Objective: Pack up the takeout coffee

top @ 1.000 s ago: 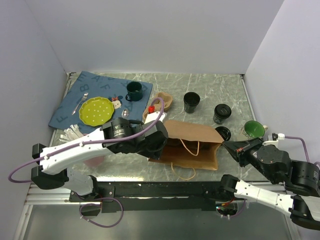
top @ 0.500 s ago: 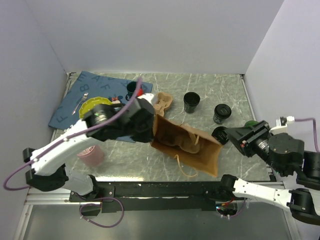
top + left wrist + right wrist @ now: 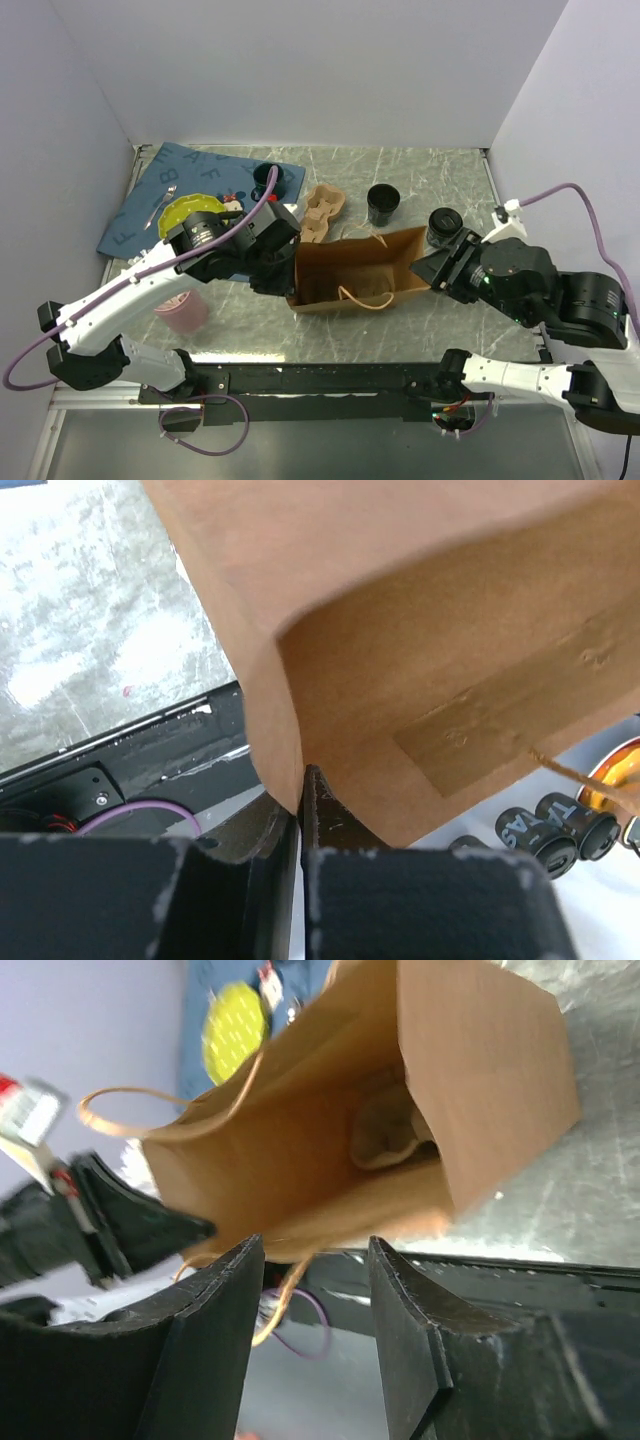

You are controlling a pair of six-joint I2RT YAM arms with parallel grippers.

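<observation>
The paper bag (image 3: 350, 280) slants while my left gripper pinches one end of it. My right gripper should pinch the opposite end (image 3: 411, 254) and help set the bag upright.
A brown paper bag (image 3: 355, 268) stands at the table's middle with its mouth open upward. My left gripper (image 3: 292, 272) is shut on the bag's left wall; the left wrist view shows the paper (image 3: 420, 630) pinched between its fingers (image 3: 330, 830). At the bag's right end my right gripper (image 3: 432, 268) is open, level with the rim (image 3: 400, 1190), and a string handle (image 3: 290, 1290) hangs loose at the bag's front. The takeout coffee (image 3: 443, 224), a black lidded cup, stands just behind my right gripper. A second black cup (image 3: 383, 203) stands further back.
A cardboard cup carrier (image 3: 322, 208) lies behind the bag. A blue mat (image 3: 150, 200) at the back left holds a yellow-green plate (image 3: 185, 212), a spoon (image 3: 160, 205) and a dark green mug (image 3: 267, 178). A pink cup (image 3: 183, 312) stands front left. Walls enclose three sides.
The bag, already open a second ago, has since tilted to face mouth up. My right gripper opened and moved in to the bag's right end.
</observation>
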